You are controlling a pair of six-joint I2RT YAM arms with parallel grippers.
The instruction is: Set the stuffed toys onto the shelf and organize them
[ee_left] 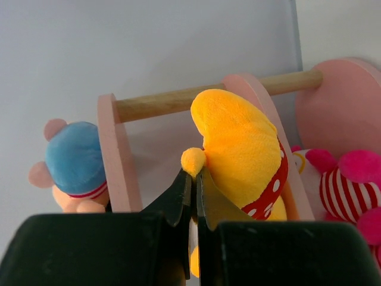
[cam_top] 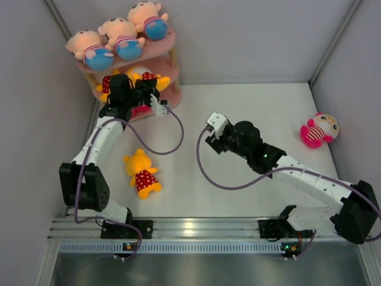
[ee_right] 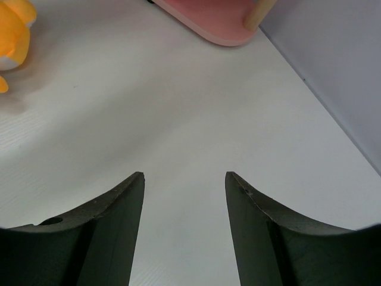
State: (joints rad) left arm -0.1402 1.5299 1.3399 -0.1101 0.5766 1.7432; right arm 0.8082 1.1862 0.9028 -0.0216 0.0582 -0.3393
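Observation:
The yellow bear [cam_top: 150, 76] is lying over the middle board [cam_top: 166, 67] and is clear of the top board, so my left gripper should keep pushing inward and let go once the bear rests there.
The pink shelf [cam_top: 168, 52] stands at the back left, with three boy dolls [cam_top: 121, 37] in blue shorts lying on its top board. My left gripper [cam_top: 144, 89] reaches into the middle tier. In the left wrist view it [ee_left: 194, 174] is shut, pinching a small yellow nub of a yellow bear [ee_left: 241, 152] in a red polka-dot outfit. A pink striped doll [ee_left: 350, 186] lies to its right and a boy doll's blue shorts [ee_left: 74, 156] show to its left. My right gripper [cam_top: 209, 138] [ee_right: 184, 174] hovers open over bare table, holding nothing.
A second yellow bear [cam_top: 141, 173] [ee_right: 12, 30] lies on the table in front of the left arm. A pink striped doll [cam_top: 319, 130] sits at the far right near the wall. The shelf's bottom board [ee_right: 208, 18] lies ahead of the right gripper. Grey walls close in three sides.

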